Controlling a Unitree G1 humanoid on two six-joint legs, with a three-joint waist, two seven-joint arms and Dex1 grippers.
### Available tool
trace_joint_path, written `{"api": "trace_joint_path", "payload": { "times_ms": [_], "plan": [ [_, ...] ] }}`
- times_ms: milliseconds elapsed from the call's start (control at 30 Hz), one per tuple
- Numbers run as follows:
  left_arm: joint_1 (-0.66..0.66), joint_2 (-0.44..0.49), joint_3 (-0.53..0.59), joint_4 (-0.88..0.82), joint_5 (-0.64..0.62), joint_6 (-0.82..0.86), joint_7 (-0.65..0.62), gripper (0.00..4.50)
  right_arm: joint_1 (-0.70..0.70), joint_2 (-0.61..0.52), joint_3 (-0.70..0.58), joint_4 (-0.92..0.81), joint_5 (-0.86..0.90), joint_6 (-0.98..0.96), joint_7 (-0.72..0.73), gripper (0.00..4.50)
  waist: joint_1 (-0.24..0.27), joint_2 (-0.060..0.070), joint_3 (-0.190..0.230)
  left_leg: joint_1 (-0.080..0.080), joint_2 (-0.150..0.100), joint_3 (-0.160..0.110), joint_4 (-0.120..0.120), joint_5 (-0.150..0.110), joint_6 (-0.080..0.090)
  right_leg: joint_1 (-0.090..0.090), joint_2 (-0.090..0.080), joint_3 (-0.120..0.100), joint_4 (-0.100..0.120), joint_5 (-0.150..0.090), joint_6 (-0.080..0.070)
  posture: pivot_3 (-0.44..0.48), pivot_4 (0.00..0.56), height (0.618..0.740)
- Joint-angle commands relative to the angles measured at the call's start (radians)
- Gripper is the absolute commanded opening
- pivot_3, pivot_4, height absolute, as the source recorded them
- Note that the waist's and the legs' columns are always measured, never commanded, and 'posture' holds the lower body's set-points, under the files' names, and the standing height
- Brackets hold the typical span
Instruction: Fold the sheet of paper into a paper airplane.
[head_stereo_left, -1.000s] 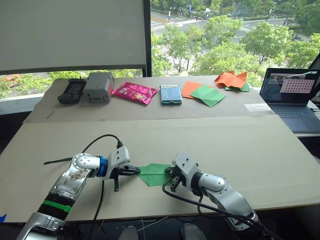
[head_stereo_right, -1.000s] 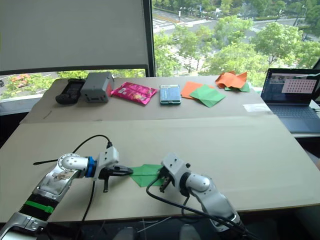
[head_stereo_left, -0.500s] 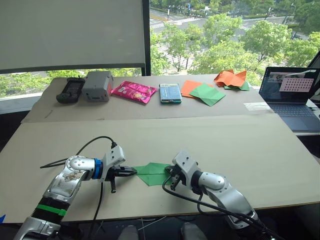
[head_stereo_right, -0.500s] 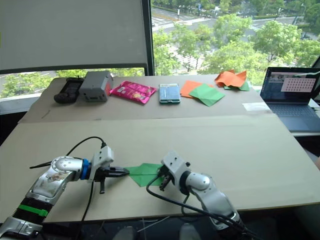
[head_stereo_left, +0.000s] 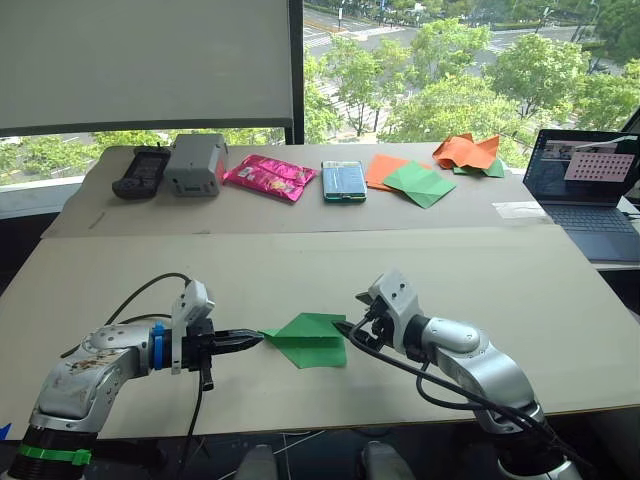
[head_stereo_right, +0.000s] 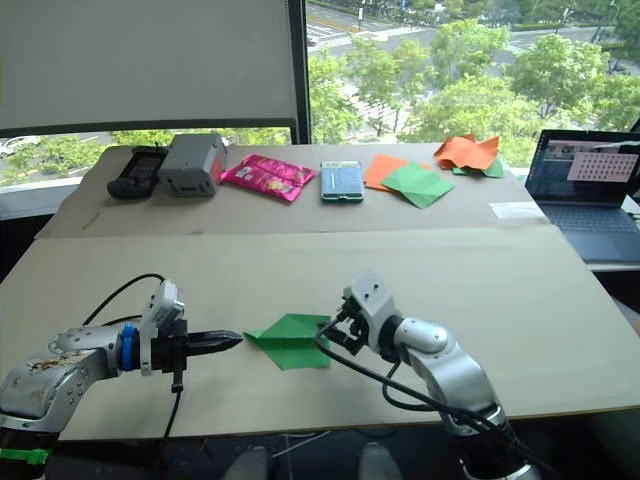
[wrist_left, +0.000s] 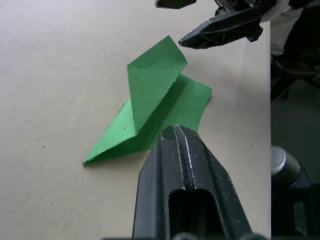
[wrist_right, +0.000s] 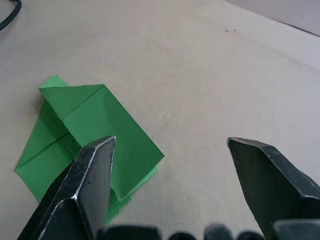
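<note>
The layered green sheet of paper has sharp creases (head_stereo_left: 306, 336) running through it, so I expect its pointed end (head_stereo_left: 270, 333) to stick out straight when I lift the edge of the sheet.
The bright green sheet of paper (head_stereo_left: 308, 341), folded into a pointed paper airplane wedge with one flap standing up (wrist_left: 152, 85), lies near the front of the tan table (head_stereo_left: 320, 270). My left gripper (head_stereo_left: 255, 338) is shut, and its tip sits at the wedge's left point (wrist_left: 175, 131); I cannot tell whether it touches. My right gripper (wrist_right: 170, 145) is open just right of the paper, with nothing between its fingers (wrist_left: 220, 22). One finger (wrist_right: 92, 165) hangs over the paper's edge.
On the far table are a black handset (head_stereo_left: 139, 172), a grey box (head_stereo_left: 195, 165), a pink packet (head_stereo_left: 270, 176), a blue box (head_stereo_left: 343, 181), flat orange and green sheets (head_stereo_left: 410, 180) and crumpled orange paper (head_stereo_left: 465, 152). A laptop (head_stereo_left: 585, 185) stands at the right. A black cable (head_stereo_left: 150, 292) loops from my left arm.
My right gripper has opened and drawn back a little from the paper's right edge. My left arm has pulled back to the left, still shut. The camera has shifted slightly.
</note>
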Motion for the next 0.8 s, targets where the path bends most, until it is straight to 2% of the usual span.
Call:
{"api": "trace_joint_path", "payload": {
  "times_ms": [33, 267, 367, 667, 800],
  "plan": [
    [-0.006, 0.001, -0.001, -0.004, 0.002, -0.037, 0.004, 0.0, -0.028, -0.017, -0.015, 0.035, 0.05, -0.024, 0.062, 3.99, -0.001, 0.001, 0.0, 0.0, 0.0, 0.0, 0.0, 0.0, 0.0, 0.0, 0.0, 0.0, -0.001, 0.0, 0.0, 0.0, 0.15, 0.718],
    [-0.008, -0.005, -0.013, 0.011, 0.01, -0.063, 0.02, 0.0, -0.046, 0.0, -0.008, 0.092, 0.082, -0.052, 0.101, 3.99, -0.003, 0.001, 0.0, 0.0, 0.0, 0.001, 0.0, 0.0, 0.0, 0.0, 0.0, 0.0, 0.001, 0.0, 0.0, 0.0, 0.15, 0.718],
    [-0.007, -0.002, -0.012, -0.003, 0.005, -0.054, 0.031, 0.0, -0.047, 0.013, -0.003, 0.088, 0.094, -0.052, 0.102, 3.14, -0.003, 0.001, 0.0, 0.0, 0.0, 0.001, 0.0, 0.0, 0.001, 0.0, 0.0, 0.0, 0.002, 0.0, 0.0, 0.0, 0.15, 0.718],
    [-0.026, 0.009, -0.002, -0.045, -0.029, -0.006, 0.068, 0.0, -0.035, 0.011, 0.024, 0.078, 0.085, -0.062, 0.113, 0.04, -0.001, 0.001, 0.0, 0.0, 0.0, 0.001, 0.0, 0.0, 0.001, 0.0, 0.0, 0.0, 0.002, 0.0, 0.0, 0.0, 0.15, 0.718],
    [-0.05, 0.007, 0.001, -0.062, -0.044, 0.03, 0.089, 0.0, -0.035, 0.013, 0.024, 0.061, 0.092, -0.057, 0.117, 0.04, 0.0, 0.001, 0.0, 0.0, 0.0, 0.001, 0.0, 0.0, 0.001, 0.0, 0.0, 0.0, 0.003, 0.0, 0.0, 0.0, 0.15, 0.718]
  ]
}}
